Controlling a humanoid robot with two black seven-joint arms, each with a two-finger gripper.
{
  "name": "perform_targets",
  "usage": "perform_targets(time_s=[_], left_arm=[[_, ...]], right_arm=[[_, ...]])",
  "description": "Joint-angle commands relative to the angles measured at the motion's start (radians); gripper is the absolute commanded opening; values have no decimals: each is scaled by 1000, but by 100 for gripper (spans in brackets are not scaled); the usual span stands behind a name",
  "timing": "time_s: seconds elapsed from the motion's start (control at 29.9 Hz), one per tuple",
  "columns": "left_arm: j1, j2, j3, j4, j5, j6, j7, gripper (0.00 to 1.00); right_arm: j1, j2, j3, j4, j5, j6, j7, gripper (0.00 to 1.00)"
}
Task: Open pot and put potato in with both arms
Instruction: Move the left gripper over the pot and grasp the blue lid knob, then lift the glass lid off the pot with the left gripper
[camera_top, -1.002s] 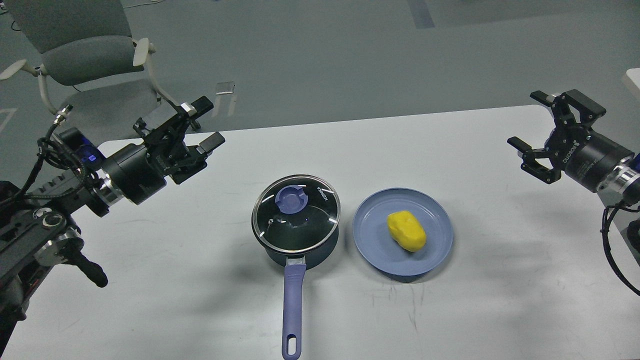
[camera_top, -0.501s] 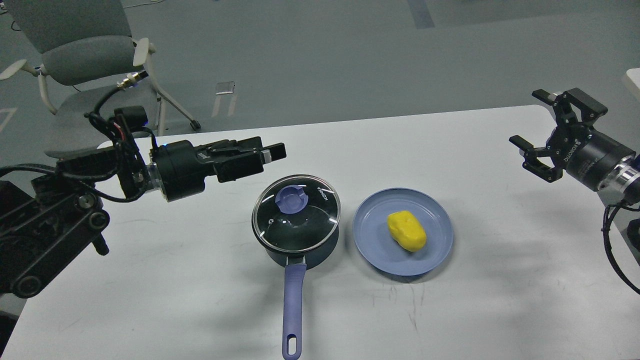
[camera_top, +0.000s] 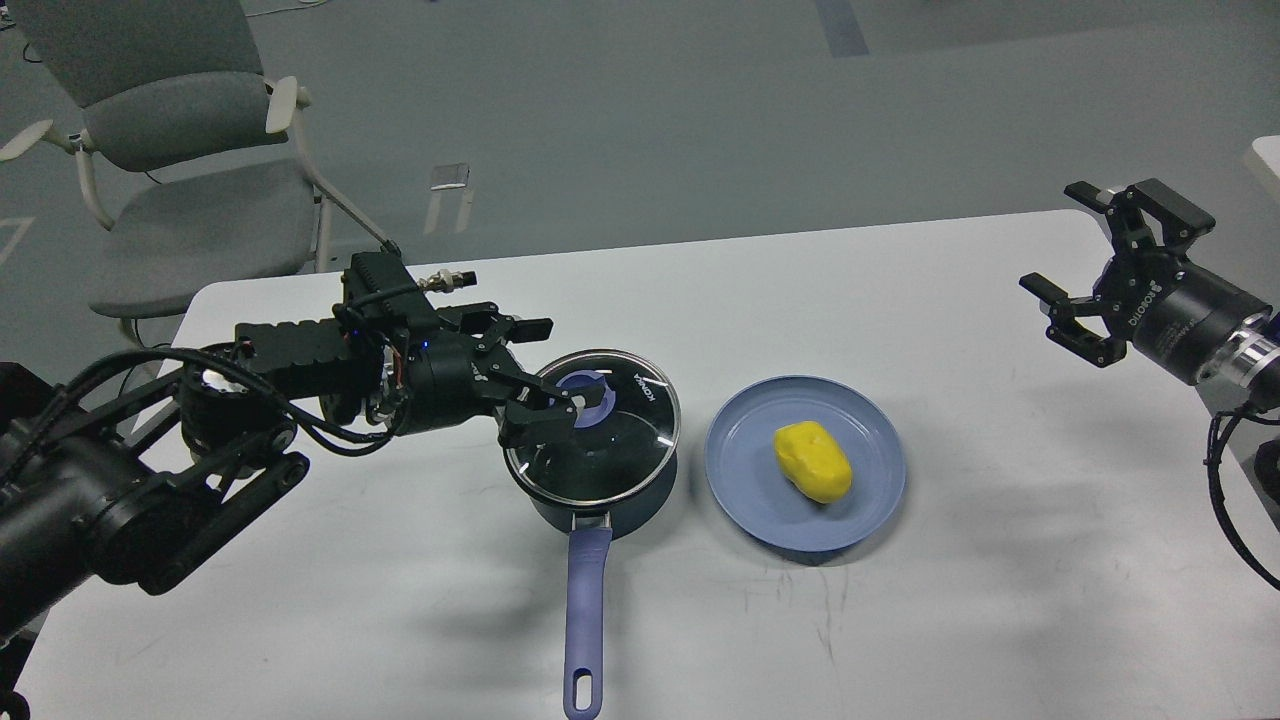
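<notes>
I can see only plain dark through the glass lid (camera_top: 614, 466). I should expect the pot (camera_top: 645, 504) to be empty when I take the lid off.
A dark blue pot (camera_top: 640, 490) stands mid-table with a glass lid (camera_top: 610, 440) on it and a blue knob (camera_top: 592, 390) on the lid. Its blue handle (camera_top: 580, 610) points to the table's front edge. A yellow potato (camera_top: 812, 461) lies on a blue plate (camera_top: 745, 490) right of the pot. My left gripper (camera_top: 552, 366) is open, low over the lid's left side; one finger reaches the knob's left edge, the other is behind the pot's far rim. My right gripper (camera_top: 1054, 238) is open and empty, raised at the far right.
The white table (camera_top: 400, 600) carries only the pot and plate. A grey chair (camera_top: 180, 150) stands behind the table's left corner. My left arm (camera_top: 200, 450) stretches low across the table's left half.
My left arm has swung right and down from the table's back left, bringing its open gripper onto the lid by the knob. My right gripper has barely moved.
</notes>
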Motion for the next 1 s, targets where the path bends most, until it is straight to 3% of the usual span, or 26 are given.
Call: perform_targets(time_s=[0.0,0.7,0.77,0.94,0.97], left_arm=[[6,-2,23,-1,2,0,0,98],[15,-40,49,41,39,3,0,94],[15,-46,50,42,39,3,0,89],[15,-48,50,47,39,8,4,48],[15,-51,49,47,39,11,4,44]], right_arm=[[-2,-1,0,1,0,0,0,100],[-2,0,2,1,0,0,0,100],[-2,0,2,1,0,0,0,100],[-2,0,0,1,0,0,0,100],[-2,0,0,1,0,0,0,100]])
